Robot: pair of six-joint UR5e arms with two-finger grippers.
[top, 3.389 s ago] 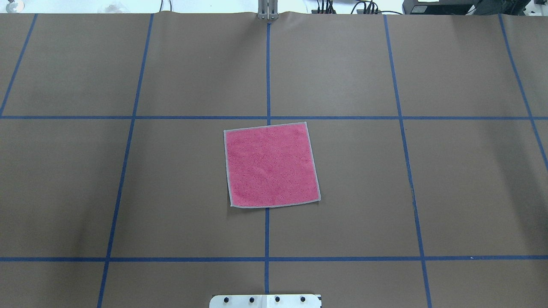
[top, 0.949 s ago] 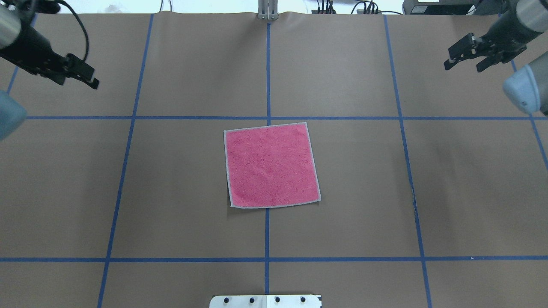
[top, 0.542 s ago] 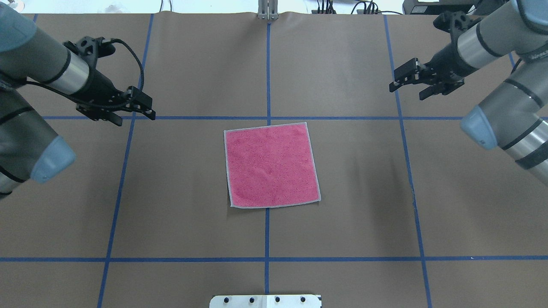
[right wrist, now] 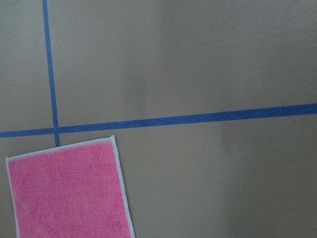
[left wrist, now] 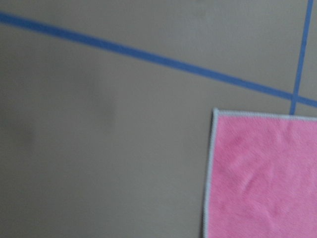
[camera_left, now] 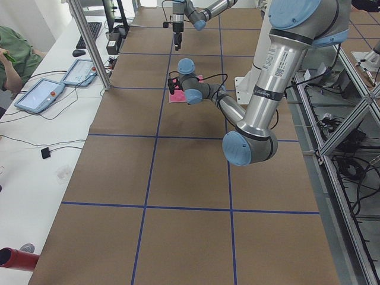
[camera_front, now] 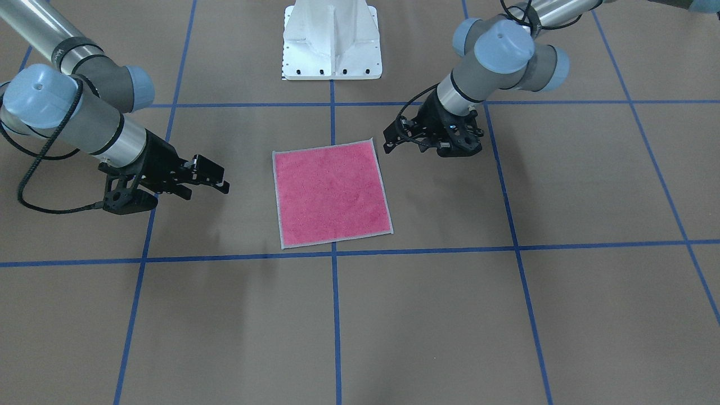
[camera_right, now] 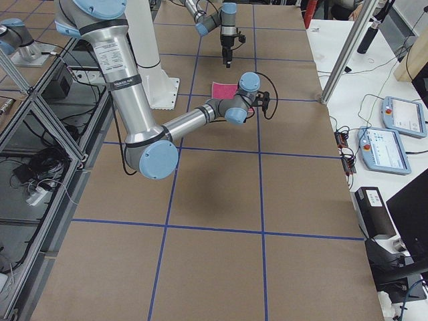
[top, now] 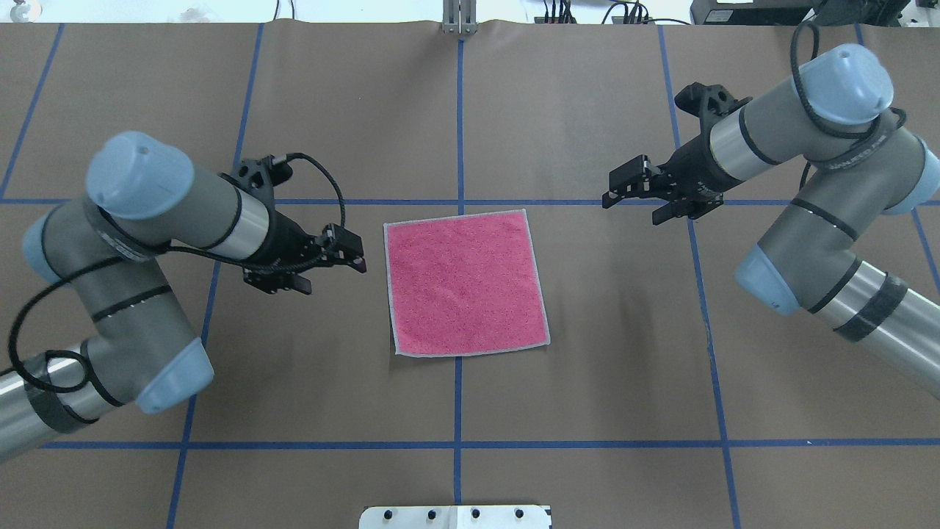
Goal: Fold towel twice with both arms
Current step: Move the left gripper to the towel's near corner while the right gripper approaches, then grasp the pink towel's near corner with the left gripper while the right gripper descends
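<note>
Soft ripples [left wrist: 252, 183] can be seen in the towel's pink side [camera_front: 334, 194]. The towel will fold over loosely when I bring its edge across, and its other half will stay flat.
The towel [top: 466, 283] lies flat on the brown table, pink face up, with light grey edging; its dark face is hidden. It also shows in the front view [camera_front: 332, 191] and at the edge of both wrist views [left wrist: 267, 178] [right wrist: 69, 193]. My left gripper [top: 334, 278] is open and empty, just off the towel's left edge near the far left corner; the front view shows it too [camera_front: 388, 143]. My right gripper [top: 631, 209] is open and empty, well to the right of the towel's far right corner, as the front view [camera_front: 208, 191] also shows.
Blue tape lines [top: 459, 397] divide the brown table cover into squares. The white pedestal base [camera_front: 332, 56] stands at the robot's side of the table. A metal post [top: 459, 18] stands at the far edge. Teach pendants [camera_left: 38, 95] lie on the side desk.
Both arms have come into view from the far outer corners and moved inward and toward the towel. Both grippers have stayed open. The towel has not moved.
</note>
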